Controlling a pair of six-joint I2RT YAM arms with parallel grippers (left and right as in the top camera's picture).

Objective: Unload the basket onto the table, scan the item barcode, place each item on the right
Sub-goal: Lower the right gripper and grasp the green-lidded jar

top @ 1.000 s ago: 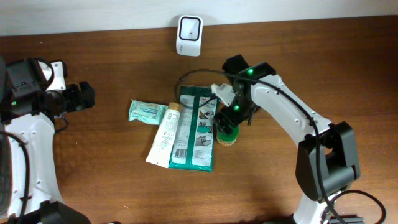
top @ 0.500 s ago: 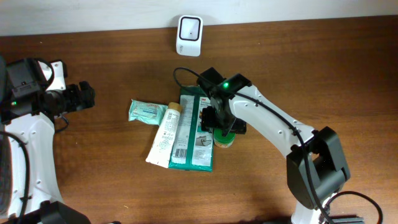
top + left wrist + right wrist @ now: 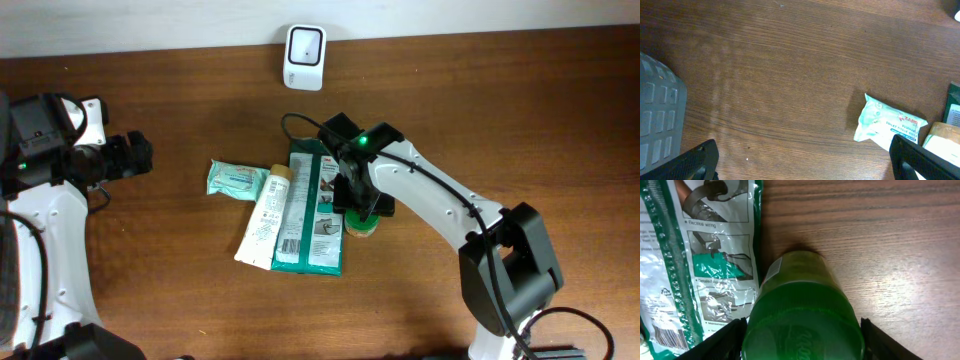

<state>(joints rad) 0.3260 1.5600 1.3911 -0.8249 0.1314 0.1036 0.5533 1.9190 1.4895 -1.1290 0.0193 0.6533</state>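
The green bottle's white label is facing the pouch, so I should open my right gripper, grip the green cap from another angle and turn the bottle around.
A green bottle stands upright on the table just right of a green-and-white pouch. My right gripper is directly above it. In the right wrist view the bottle fills the space between my right gripper's two black fingers, which flank its top very closely; whether they press on it is not visible. My left gripper hovers at the far left, wide open with nothing in it. The white barcode scanner sits at the table's back edge.
A white tube lies against the pouch's left side, and a pale green tissue pack lies left of that, also in the left wrist view. A grey keypad-like object is at the left. A black cable loops behind the pouch.
My right arm swung left and came down over the green bottle, and its fingers have narrowed around the bottle's top. The left arm has not moved.
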